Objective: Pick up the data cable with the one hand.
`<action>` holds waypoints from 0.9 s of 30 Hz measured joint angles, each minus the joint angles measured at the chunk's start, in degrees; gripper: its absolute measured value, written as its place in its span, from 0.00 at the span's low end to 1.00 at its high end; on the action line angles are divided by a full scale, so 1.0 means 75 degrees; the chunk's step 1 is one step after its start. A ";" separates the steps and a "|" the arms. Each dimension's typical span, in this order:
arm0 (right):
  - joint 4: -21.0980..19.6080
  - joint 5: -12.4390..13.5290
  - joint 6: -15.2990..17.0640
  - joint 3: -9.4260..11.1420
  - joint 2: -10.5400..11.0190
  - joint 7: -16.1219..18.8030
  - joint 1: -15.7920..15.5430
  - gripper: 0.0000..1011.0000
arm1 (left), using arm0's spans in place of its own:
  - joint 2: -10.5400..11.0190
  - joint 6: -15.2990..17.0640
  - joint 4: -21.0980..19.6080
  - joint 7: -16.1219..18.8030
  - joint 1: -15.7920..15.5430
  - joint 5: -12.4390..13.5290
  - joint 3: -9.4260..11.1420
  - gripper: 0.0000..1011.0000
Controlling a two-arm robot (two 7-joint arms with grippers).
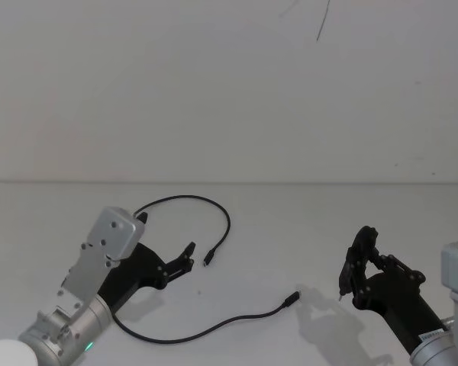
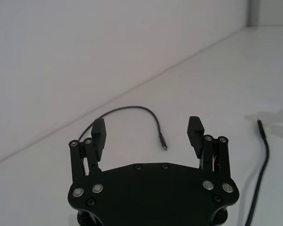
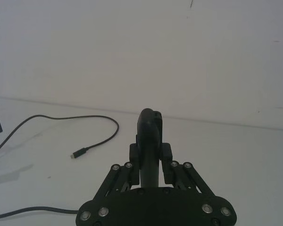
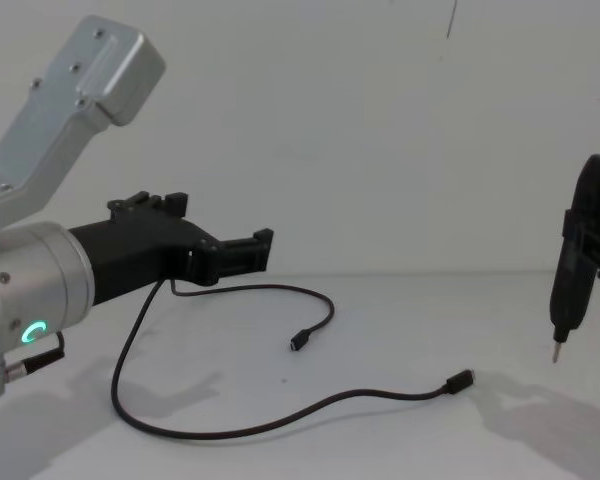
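The larger plug (image 4: 460, 381) will stay held out rather than droop when I lift the cable, because the cable's lower run (image 4: 365, 393) curves up clear of its shadow.
The data cable (image 1: 191, 198) is a thin black cord lying in a loose S on the white table, with a small plug (image 1: 208, 261) at each end. My left gripper (image 1: 186, 256), black on a silver wrist with a green ring light, hovers open just above the table; the small plug (image 2: 164, 146) lies ahead between its fingers (image 2: 194, 133). From the chest the left gripper (image 4: 256, 250) is above the cable loop (image 4: 280, 290). My right gripper (image 1: 363, 242) hangs at the right, shut on a slender black tool (image 4: 570, 290) with a metal tip.
The white table (image 1: 305, 221) meets a plain white wall at the back. The cable's long lower run (image 4: 360, 397) crosses the middle of the table toward the right arm's shadow.
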 joint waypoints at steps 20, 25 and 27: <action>0.0000 0.0000 0.0000 0.0000 0.0000 0.0000 0.0000 0.27 | 0.0856 0.1488 -0.0170 -0.2301 -0.0814 -0.0316 0.0497 0.99; 0.0000 0.0000 0.0000 0.0000 0.0000 0.0000 0.0000 0.27 | 0.1002 0.1896 -0.0136 -0.2723 -0.1037 -0.0300 0.0684 0.99; 0.0000 0.0000 0.0000 0.0000 0.0000 0.0000 0.0000 0.27 | 0.1042 0.2123 -0.0077 -0.2918 -0.1148 -0.0247 0.0787 0.99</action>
